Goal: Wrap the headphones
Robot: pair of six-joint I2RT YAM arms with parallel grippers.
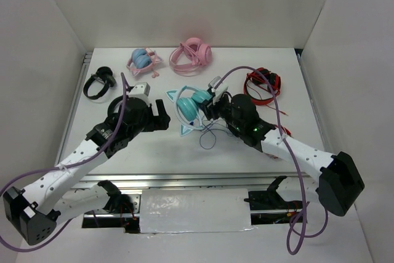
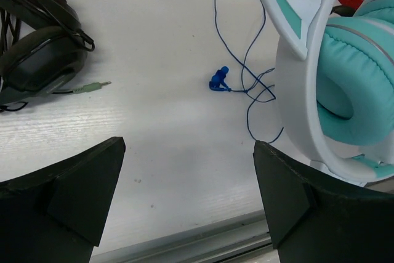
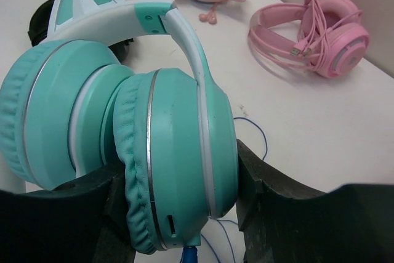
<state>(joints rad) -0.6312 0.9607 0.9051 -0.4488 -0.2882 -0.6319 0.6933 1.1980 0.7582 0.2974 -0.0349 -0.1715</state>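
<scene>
The pale headband (image 2: 297, 106) should be taken with my left gripper, because my right gripper is closed on the teal ear cup (image 3: 177, 158) and needs to be free for the cable.
The teal cat-ear headphones (image 1: 189, 109) are held up above the white table at its middle, with the pale headband on the left side. The thin dark blue cable (image 1: 209, 137) of a pair of earbuds lies loose in loops on the table. My right gripper (image 1: 208, 110) is shut on one teal ear cup (image 3: 178, 152), one finger on each side of it. My left gripper (image 1: 164, 116) is open and empty, just left of the headphones. In the left wrist view, the headphones (image 2: 345, 72) are at the right, beside my right finger, and the blue earbuds lie on the table.
Black headphones (image 1: 98, 82) lie at the far left, with their jack plug (image 2: 92, 87) on the table. A pink-and-blue cat-ear pair (image 1: 143, 61) and an all-pink pair (image 1: 192, 53) lie at the back. A red-and-black pair (image 1: 263, 84) lies at the right. The table's front rail (image 2: 203, 241) is close.
</scene>
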